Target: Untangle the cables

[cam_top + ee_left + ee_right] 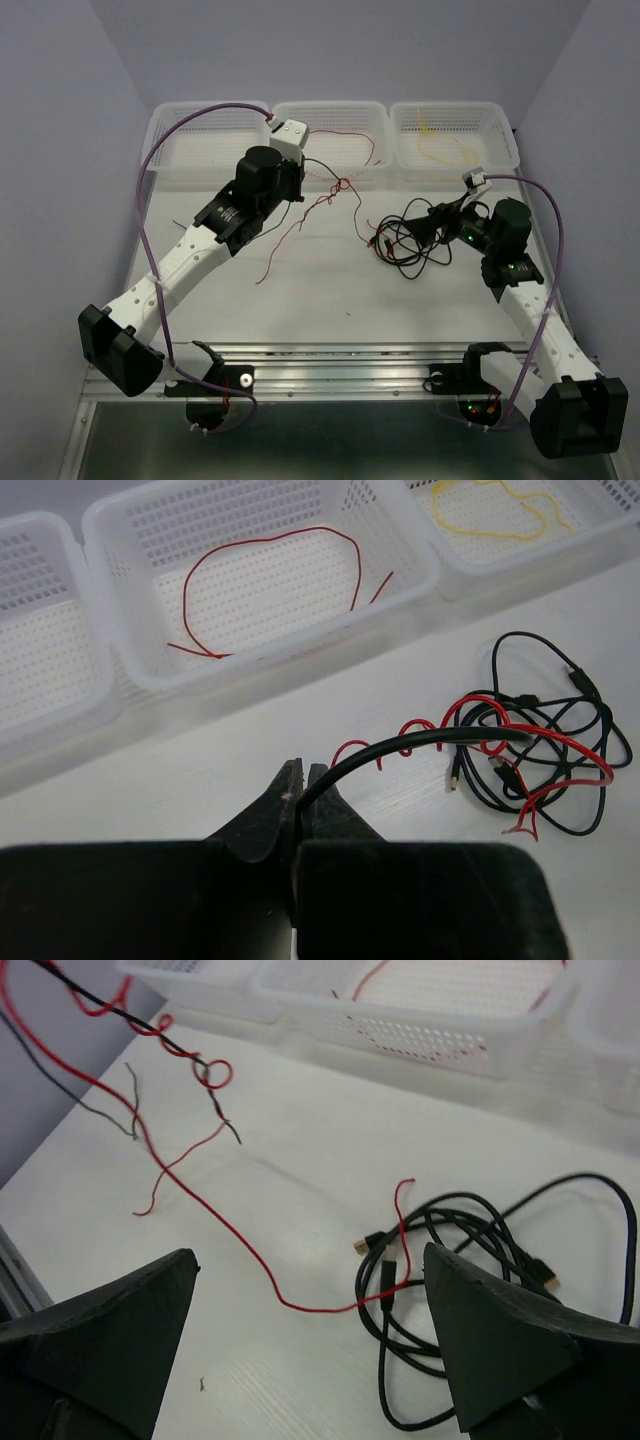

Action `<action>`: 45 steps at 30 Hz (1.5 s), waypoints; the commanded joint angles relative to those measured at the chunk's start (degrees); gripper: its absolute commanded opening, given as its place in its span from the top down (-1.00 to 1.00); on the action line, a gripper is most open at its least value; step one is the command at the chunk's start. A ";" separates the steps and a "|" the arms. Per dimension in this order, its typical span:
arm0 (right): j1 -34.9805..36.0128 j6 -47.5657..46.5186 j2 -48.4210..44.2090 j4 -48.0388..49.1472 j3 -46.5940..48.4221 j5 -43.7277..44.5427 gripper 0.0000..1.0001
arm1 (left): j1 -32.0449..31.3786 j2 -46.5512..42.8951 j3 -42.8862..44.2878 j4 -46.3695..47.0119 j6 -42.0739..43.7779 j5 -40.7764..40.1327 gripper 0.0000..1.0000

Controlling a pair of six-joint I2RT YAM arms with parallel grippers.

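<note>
The red wire will come loose, still curly, when I pull it away, because loose open loops wrap around the black cable.
My left gripper is shut on a black cable, holding it above the table near the baskets; it also shows in the top view. A red wire coils around that black cable and runs over the black cable pile. My right gripper is open and empty, just above the black pile and a stretch of red wire. The top view shows that gripper at the pile. A yellow wire lies in the right basket.
Three white perforated baskets stand along the back edge: left, middle, right. A separate red wire lies in the middle basket. Thick purple cables loop beside both arms.
</note>
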 commanded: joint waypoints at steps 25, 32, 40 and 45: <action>25.58 -8.67 24.73 2.94 22.57 18.18 0.99 | -1.70 -0.76 1.96 1.30 0.95 0.95 1.00; 23.58 -0.15 23.85 -1.80 23.02 36.45 0.99 | -1.70 -1.81 2.93 -0.89 -1.07 -6.85 1.00; 8.37 8.03 20.25 -2.24 15.02 32.68 0.99 | 9.62 -3.40 9.78 -6.69 -8.80 -12.15 1.00; 0.90 10.66 18.84 -3.56 11.95 30.76 0.99 | 20.08 -2.52 14.88 -10.91 -10.66 -11.28 1.00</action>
